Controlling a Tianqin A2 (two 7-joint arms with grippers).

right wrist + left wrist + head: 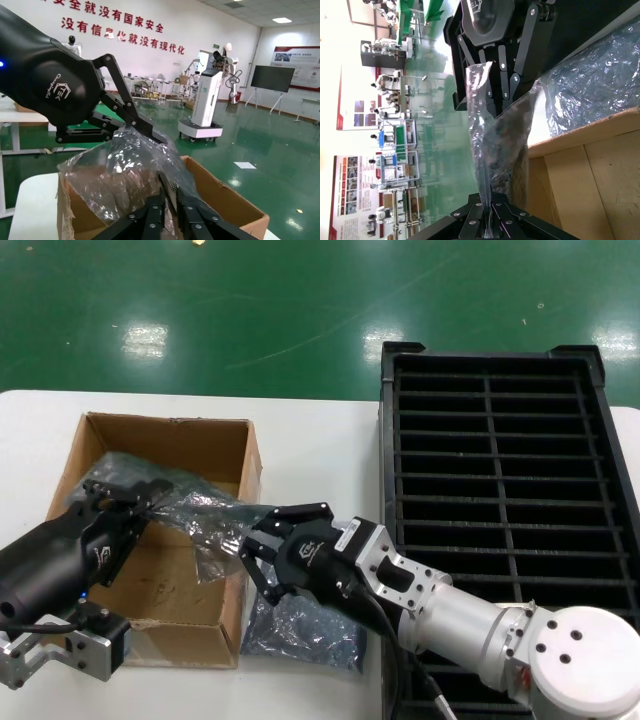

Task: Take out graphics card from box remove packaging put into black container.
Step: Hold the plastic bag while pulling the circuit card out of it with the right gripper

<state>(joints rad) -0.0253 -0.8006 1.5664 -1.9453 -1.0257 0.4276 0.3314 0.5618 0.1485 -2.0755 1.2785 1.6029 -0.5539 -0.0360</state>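
Observation:
My right gripper has the graphics card's metal edge [171, 187] at a slant at the ends of its fingers, so it should open and grip the card deeper before it pulls the card out.
A crinkly packaging bag [205, 508] is stretched between my two grippers above the right wall of the brown box [150, 580]. My left gripper [128, 502] is over the box, shut on the bag's far end [492, 150]. At the box's right side, my right gripper [258, 552] is shut on the graphics card, whose perforated metal edge [173, 186] shows at the bag's mouth [120, 167]. The rest of the card is a dark shape inside the bag [506, 142]. The black container [500, 490] stands to the right with bare slot rows.
A second crinkly bag [305, 630] lies on the white table [320, 440] under my right arm, against the box's right wall. The box floor [175, 595] shows bare cardboard. Green floor lies beyond the table's far edge.

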